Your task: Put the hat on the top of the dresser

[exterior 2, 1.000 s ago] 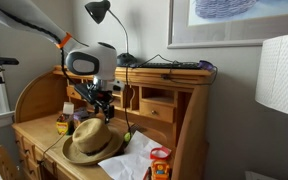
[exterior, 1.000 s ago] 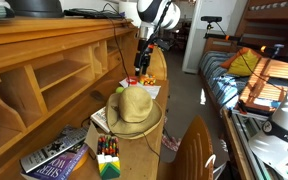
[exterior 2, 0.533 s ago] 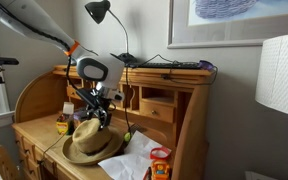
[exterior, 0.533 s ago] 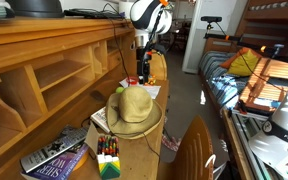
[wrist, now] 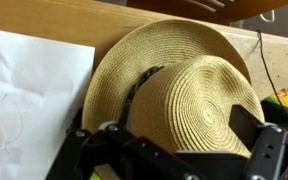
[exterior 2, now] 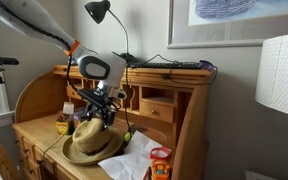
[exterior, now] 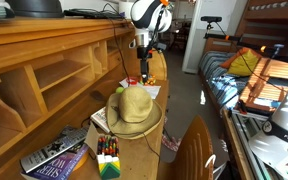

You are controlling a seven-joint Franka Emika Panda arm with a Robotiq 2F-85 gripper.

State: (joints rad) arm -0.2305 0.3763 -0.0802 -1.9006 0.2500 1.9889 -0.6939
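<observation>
The hat (exterior: 134,106) should uncover a white book lying underneath when I lift it, because the book's edge (exterior: 99,120) sticks out past the hat's rim.
The tan straw hat (exterior: 134,108) lies crown up on the writing surface of the wooden dresser (exterior: 44,45). It shows in both exterior views (exterior 2: 92,143) and fills the wrist view (wrist: 174,80). My gripper (exterior 2: 100,113) hangs just above the hat's crown, also seen from the far side in an exterior view (exterior: 142,70). In the wrist view the gripper (wrist: 179,135) is open, with one finger on each side of the crown. I cannot tell whether the fingers touch the straw. The dresser's flat top (exterior 2: 174,68) is above, holding cables and a keyboard.
White paper (wrist: 29,100) lies next to the hat. A crayon box (exterior: 107,158) and books (exterior: 54,155) sit at the desk's near end. A black lamp (exterior 2: 99,12) stands on top. An orange toy car (exterior 2: 160,163), a chair back (exterior: 196,150) and a bed (exterior: 254,75) are nearby.
The arm has come lower and closer over the hat's crown. The hat has not moved.
</observation>
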